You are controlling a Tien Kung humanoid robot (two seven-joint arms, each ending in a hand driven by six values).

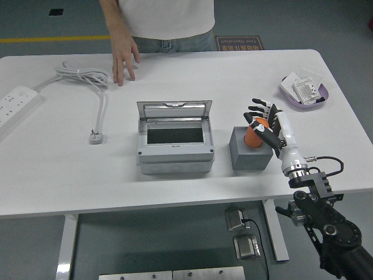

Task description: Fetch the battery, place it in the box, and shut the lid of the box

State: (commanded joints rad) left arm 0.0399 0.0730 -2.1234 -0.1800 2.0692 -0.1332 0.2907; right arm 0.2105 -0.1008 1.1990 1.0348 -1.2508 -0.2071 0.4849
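Observation:
The battery (253, 139) is standing upright, sunk into the holder's top (254, 148), so it will slide up when I lift it and leave an empty round socket behind.
An orange battery (252, 136) stands upright in a dark grey block holder (249, 153), right of the box. The grey box (175, 146) sits mid-table with its lid (174, 109) raised at the back and its inside bare. My right hand (256, 119) reaches in from the lower right and hangs at the battery's top. Its fingers (254, 107) are spread past the far side and the thumb lies across the battery's front. The battery still sits in the holder. No left arm shows.
A person stands at the far edge, one hand (123, 63) flat on the table. A white power strip (13, 104) and its coiled cable (87, 77) with plug (96, 137) lie at left. A purple tray (307, 93) of cards sits at right.

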